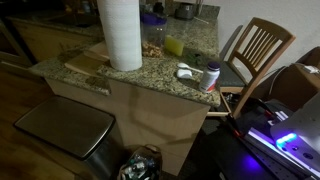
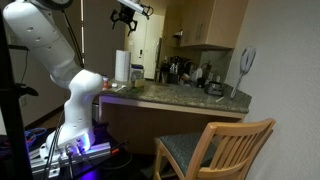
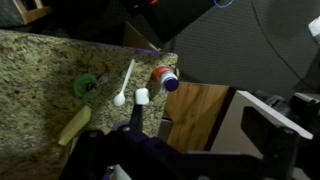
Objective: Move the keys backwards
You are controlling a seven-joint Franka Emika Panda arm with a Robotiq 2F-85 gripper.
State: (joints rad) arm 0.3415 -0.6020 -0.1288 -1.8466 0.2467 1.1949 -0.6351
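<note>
Next, my gripper turns back and comes down over the counter toward the keys at the green ring [image 3: 88, 84], because it hangs high and out past the counter's edge [image 3: 164, 118].
I cannot pick out the keys for certain. A small white item [image 1: 185, 72] lies near the counter's right end, beside a bottle with a purple cap [image 1: 211, 76]. In the wrist view the bottle [image 3: 166, 79] stands by the counter corner, next to a long white spoon-like piece [image 3: 126, 84] and a small white block [image 3: 142, 96]. My gripper [image 2: 130, 14] hangs high and out past the counter's edge, open and empty. Its dark fingers fill the bottom of the wrist view [image 3: 195, 125].
A paper towel roll [image 1: 121, 34] stands beside a cutting board [image 1: 88, 60] on the granite counter [image 1: 140, 80]. A jar with a purple lid and a yellow sponge sit behind. A green ring [image 3: 86, 86] lies on the counter. A wooden chair [image 1: 258, 50] stands at the counter's end.
</note>
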